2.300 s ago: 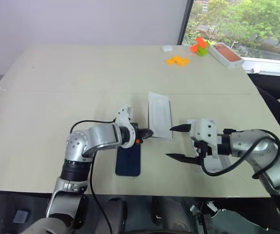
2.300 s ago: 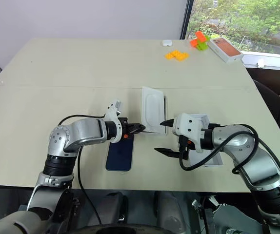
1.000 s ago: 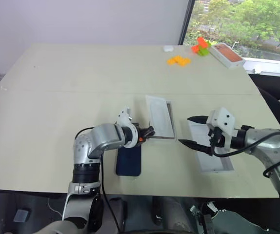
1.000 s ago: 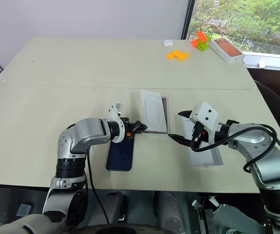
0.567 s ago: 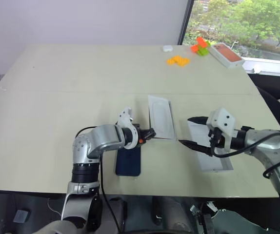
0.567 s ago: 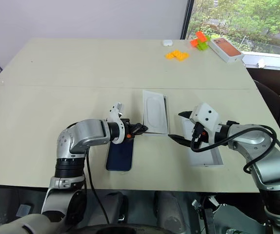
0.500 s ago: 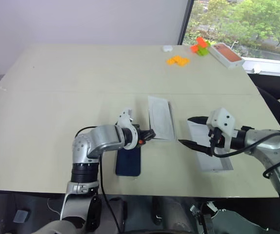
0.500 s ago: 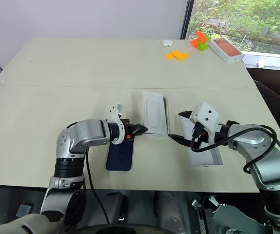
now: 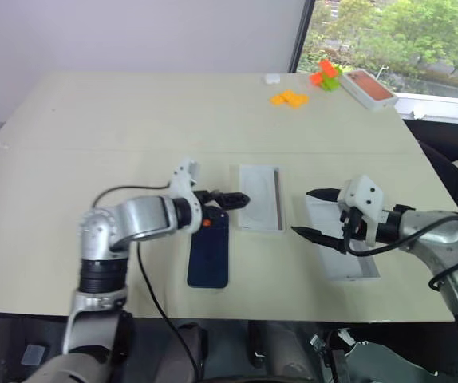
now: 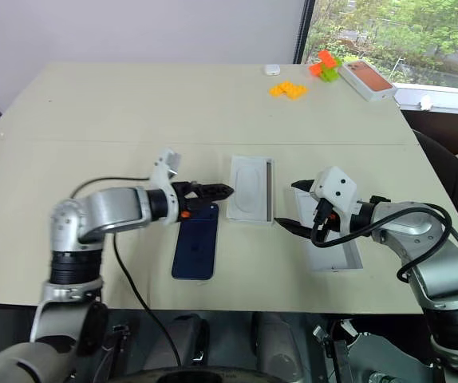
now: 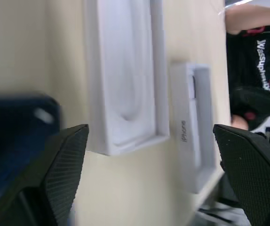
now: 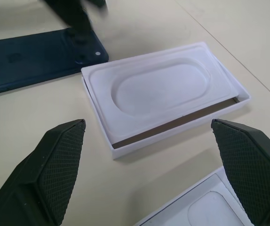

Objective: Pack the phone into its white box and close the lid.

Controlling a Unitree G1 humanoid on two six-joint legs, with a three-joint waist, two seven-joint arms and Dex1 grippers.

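Observation:
My left gripper should move back while my right gripper pushes the insert square (image 9: 259,188), because the insert is lying crooked with a gap (image 9: 277,191) along the white box's side.
The dark navy phone (image 9: 209,251) lies flat near the table's front edge. To its right and a little farther back is the white box (image 12: 182,129), with a white moulded insert (image 12: 158,89) lying slightly askew on top of it, a sliver of tan inside showing. My left gripper (image 9: 237,199) hovers open above the phone's far end, pointing at the box, with nothing between its fingers. The lid (image 9: 345,255) rests inside-up to the right. My right gripper (image 9: 313,214) hangs open over the lid's far-left corner, empty.
Far back right are orange bricks (image 9: 290,99), orange and green blocks (image 9: 325,77), a box with an orange phone picture (image 9: 367,86) and a small white object (image 9: 273,78). A person in a black top (image 11: 255,52) sits by the table's right edge.
My left gripper let go of the insert's edge, opened wide and drew back to the left and up. The insert now lies flat on the box. The right arm has stayed still.

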